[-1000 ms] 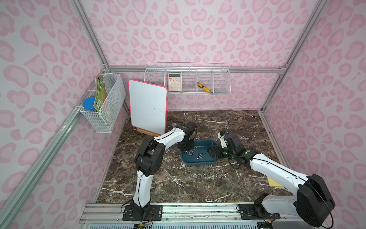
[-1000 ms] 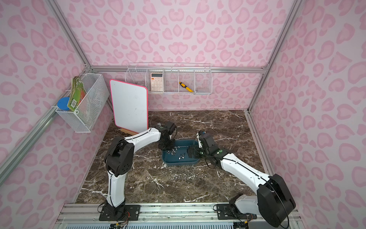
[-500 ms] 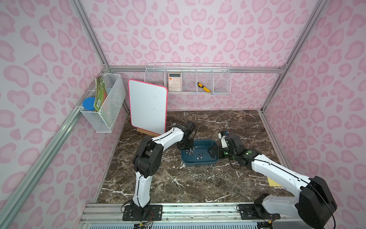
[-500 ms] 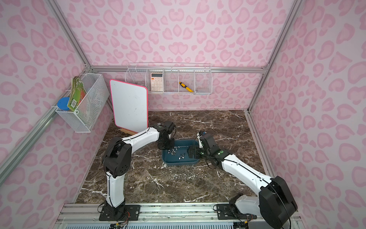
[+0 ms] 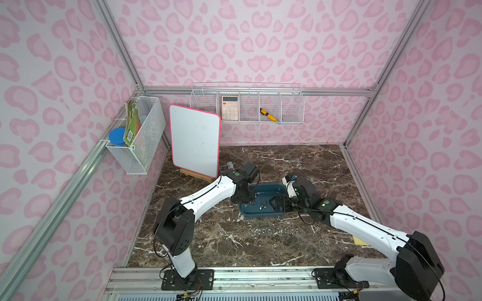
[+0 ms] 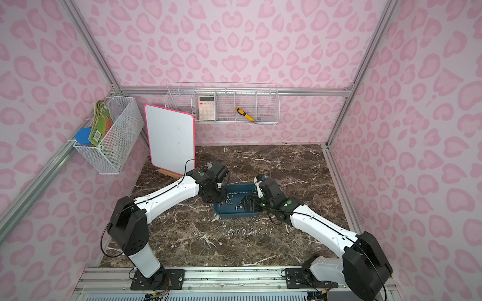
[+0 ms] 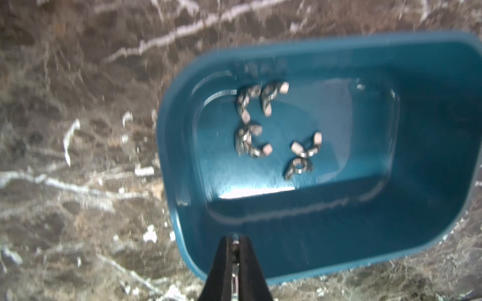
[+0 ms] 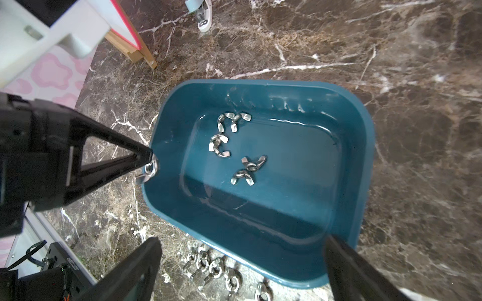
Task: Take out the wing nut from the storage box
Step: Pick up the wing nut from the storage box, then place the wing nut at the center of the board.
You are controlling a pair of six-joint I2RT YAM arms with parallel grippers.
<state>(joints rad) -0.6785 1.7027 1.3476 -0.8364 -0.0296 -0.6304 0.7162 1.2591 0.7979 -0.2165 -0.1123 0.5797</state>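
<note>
My left gripper carries on going to the marble [image 5: 249, 233] past the row's end and lets go of the wing nut [image 8: 151, 166] there, since the wing nut is up at the box's rim and that marble is free.
The teal storage box [image 5: 260, 215] [image 6: 234, 215] stands mid-table, and several silver wing nuts [image 8: 221, 143] [image 7: 250, 140] lie on its floor. My left gripper [image 5: 247, 202] [image 7: 235, 242] hangs over the box's left end, by the rim [image 8: 370, 146], shut on one wing nut [image 8: 151, 168]. In the left wrist view that nut shows only as a metal sliver between the black fingers. At the box's right end my right gripper [image 5: 277, 203] [image 8: 241, 239] is open, with one finger on each side of the near corner and nothing held.
A row of several wing nuts [image 5: 276, 231] [image 8: 216, 268] lies on the marble in front of the box. A pink-edged whiteboard [image 5: 194, 146] on a wooden stand is at the back left. Wire baskets [image 5: 247, 109] hang on the walls. A yellow pad [image 5: 361, 241] lies at the right.
The left jaws have closed the last bit onto a wing nut. The left arm has risen and shifted sideways; the right arm stands almost where it was, and its gripper has stayed open.
</note>
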